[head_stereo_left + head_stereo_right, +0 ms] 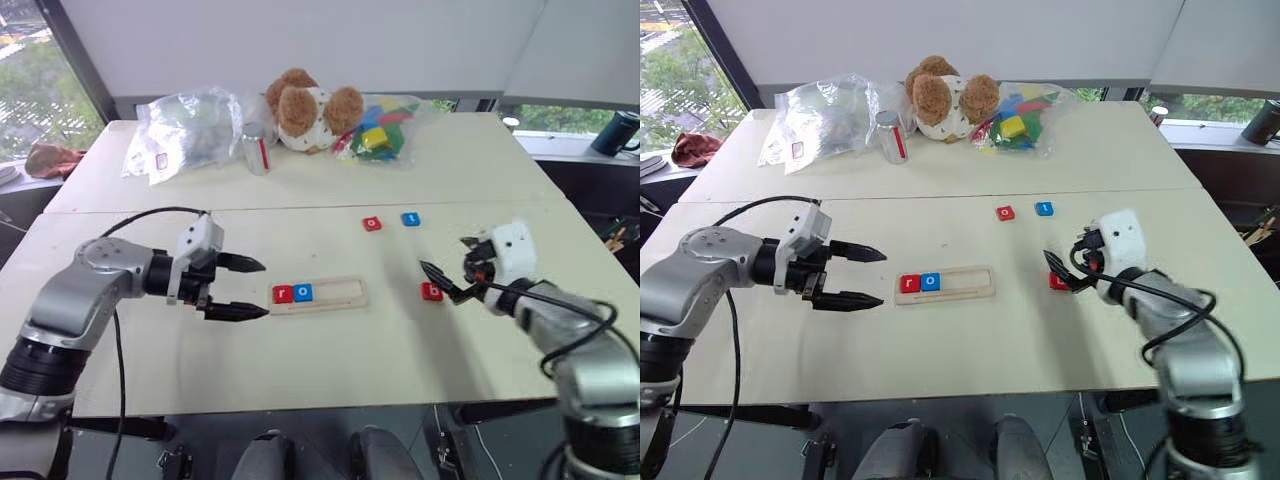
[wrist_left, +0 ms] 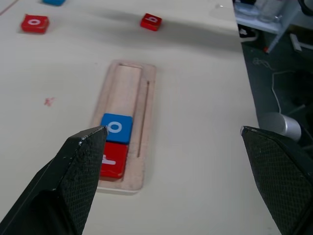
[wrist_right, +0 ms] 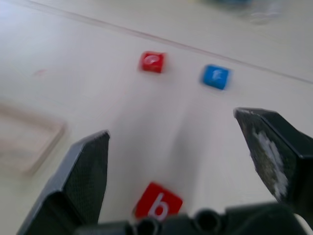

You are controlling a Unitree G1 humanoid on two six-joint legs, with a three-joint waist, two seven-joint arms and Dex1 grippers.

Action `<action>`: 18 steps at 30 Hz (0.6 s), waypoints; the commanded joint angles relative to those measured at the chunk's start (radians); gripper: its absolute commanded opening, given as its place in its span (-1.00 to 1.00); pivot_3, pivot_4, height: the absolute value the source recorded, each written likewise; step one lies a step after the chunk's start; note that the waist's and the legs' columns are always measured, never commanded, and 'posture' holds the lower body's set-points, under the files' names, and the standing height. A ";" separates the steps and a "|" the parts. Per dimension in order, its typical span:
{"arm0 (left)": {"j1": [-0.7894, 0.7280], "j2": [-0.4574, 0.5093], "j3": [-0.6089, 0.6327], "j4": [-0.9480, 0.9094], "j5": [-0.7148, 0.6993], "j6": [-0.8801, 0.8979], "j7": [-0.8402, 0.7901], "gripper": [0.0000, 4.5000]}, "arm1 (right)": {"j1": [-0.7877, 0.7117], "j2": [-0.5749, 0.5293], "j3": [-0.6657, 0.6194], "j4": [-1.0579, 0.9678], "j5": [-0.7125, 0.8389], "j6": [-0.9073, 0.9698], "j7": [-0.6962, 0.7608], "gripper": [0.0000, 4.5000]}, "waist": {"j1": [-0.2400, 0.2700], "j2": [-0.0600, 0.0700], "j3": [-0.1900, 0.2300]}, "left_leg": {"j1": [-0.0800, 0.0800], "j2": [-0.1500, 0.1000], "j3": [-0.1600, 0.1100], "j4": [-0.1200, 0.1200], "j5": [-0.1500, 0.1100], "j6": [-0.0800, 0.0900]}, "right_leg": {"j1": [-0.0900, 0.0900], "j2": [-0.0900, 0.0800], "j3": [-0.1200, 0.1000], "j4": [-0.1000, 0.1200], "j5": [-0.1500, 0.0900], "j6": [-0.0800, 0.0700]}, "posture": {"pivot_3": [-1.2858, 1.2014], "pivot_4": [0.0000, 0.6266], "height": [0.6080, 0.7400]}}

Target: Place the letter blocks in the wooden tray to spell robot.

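My right gripper should keep going toward the red "b" block (image 1: 432, 291) with open fingers and close on its sides (image 3: 158, 200), as it lies flat and clear of the other blocks.
The wooden tray (image 1: 340, 293) lies mid-table with a red "r" block (image 1: 283, 294) and a blue "o" block (image 1: 303, 292) at its left end. A red "o" block (image 1: 372, 224) and a blue "t" block (image 1: 410, 219) lie farther back on the table. A red "b" block (image 1: 431, 291) lies flat to the right of the tray. My right gripper (image 1: 440, 283) hovers open just over it, and the block shows below the spread fingers (image 3: 159, 201). My left gripper (image 1: 264, 289) is open just left of the tray, pointing at it, with nothing between its fingers (image 2: 78, 161).
At the back of the table sit a teddy bear (image 1: 310, 110), a clear bag of multicoloured toy blocks (image 1: 385, 125), a crumpled plastic bag (image 1: 185, 130) and a small can (image 1: 257, 148). A dark mug (image 1: 617, 133) stands off the table at the far right.
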 commanded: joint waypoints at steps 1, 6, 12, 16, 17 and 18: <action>0.008 0.016 0.008 -0.054 -0.003 -0.011 -0.010 1.00 | -0.029 -0.084 0.040 0.267 0.015 -0.303 0.267 0.97 | -0.001 0.000 0.000 | 0.000 0.000 0.000 0.000 0.000 0.000 | 0.000 0.000 0.000 0.000 0.000 0.000 | 0.03 -0.52 1.00; 0.045 0.047 0.045 -0.102 -0.022 0.015 0.000 1.00 | -0.197 -0.116 0.153 0.626 -0.042 -0.564 0.451 0.97 | -0.008 0.001 0.001 | 0.001 -0.001 0.004 0.001 0.000 0.000 | 0.001 -0.002 0.002 -0.001 0.000 0.000 | 0.03 -0.52 1.00; 0.069 0.084 0.087 -0.129 -0.038 0.044 0.023 1.00 | -0.345 -0.098 0.241 0.915 -0.099 -0.751 0.565 0.97 | 0.001 0.001 0.001 | 0.001 0.000 0.002 0.000 0.000 0.000 | 0.000 -0.003 0.001 -0.001 0.000 0.000 | 0.03 -0.52 1.00; 0.098 0.105 0.115 -0.149 -0.049 0.059 0.037 1.00 | -0.385 -0.103 0.287 1.022 -0.137 -0.830 0.626 0.97 | 0.000 0.001 0.001 | 0.001 -0.001 0.003 0.001 0.000 0.000 | 0.001 -0.004 0.001 -0.002 0.000 0.000 | 0.03 -0.52 1.00; 0.104 0.107 0.120 -0.152 -0.051 0.060 0.041 1.00 | -0.394 -0.100 0.290 1.042 -0.140 -0.841 0.634 0.97 | 0.000 0.001 0.001 | 0.001 -0.001 0.002 0.001 0.000 0.000 | 0.001 -0.005 0.001 -0.002 0.000 0.000 | 0.03 -0.52 1.00; 0.110 0.110 0.125 -0.155 -0.052 0.062 0.044 1.00 | -0.407 -0.097 0.292 1.063 -0.143 -0.848 0.636 0.97 | 0.000 0.001 0.001 | 0.001 -0.001 0.002 0.001 0.000 0.000 | 0.001 -0.005 0.001 -0.003 0.000 0.000 | 0.03 -0.52 1.00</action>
